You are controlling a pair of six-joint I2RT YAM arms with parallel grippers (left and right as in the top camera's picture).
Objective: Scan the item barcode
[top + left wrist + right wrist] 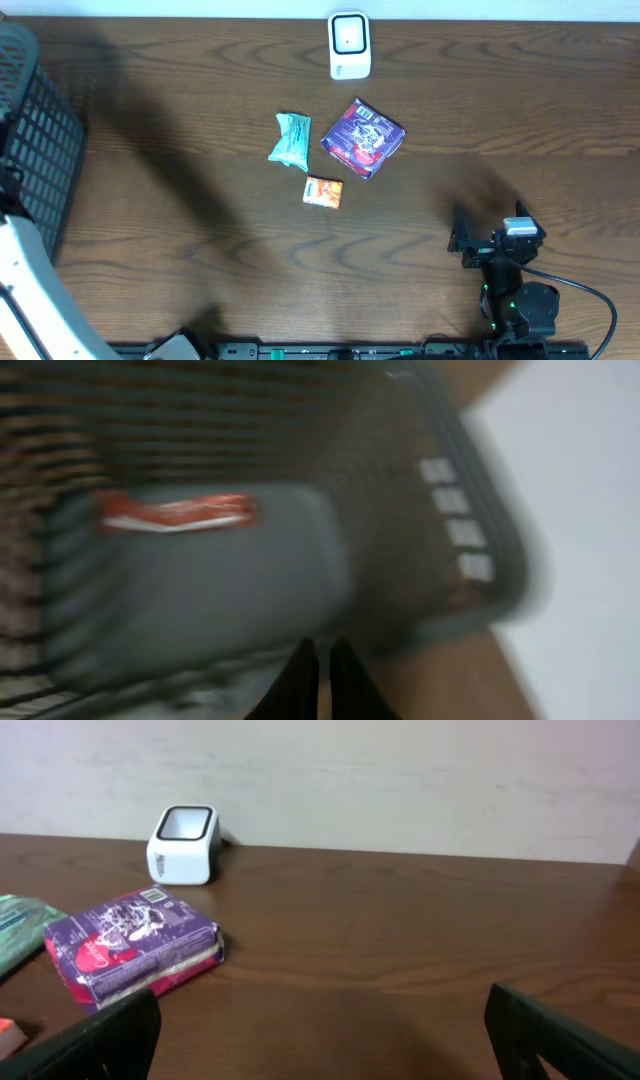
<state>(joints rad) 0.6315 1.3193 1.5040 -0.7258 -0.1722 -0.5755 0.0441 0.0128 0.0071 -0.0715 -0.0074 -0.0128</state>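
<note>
The dark mesh basket point(38, 125) is too far out at the table's edge. My closed left gripper should first reach down inside and push the basket's side point(62, 165) facing the items inward.
A white barcode scanner point(349, 45) point(183, 844) stands at the table's far edge. Three items lie near the middle: a purple packet point(362, 137) point(130, 945), a teal packet point(291, 140) point(20, 925) and a small orange packet point(323, 192) point(8, 1038). My right gripper point(458, 232) point(320, 1020) is open and empty, low over the table to the right of the items. My left gripper point(322, 660) is shut with nothing between its fingers. Its blurred view looks into the dark mesh basket point(470, 510).
The dark mesh basket point(35, 140) stands at the table's left edge. The left wrist view shows a red packet lying on its grey floor. The white left arm point(22, 285) reaches in at the lower left. A wall runs behind the scanner.
</note>
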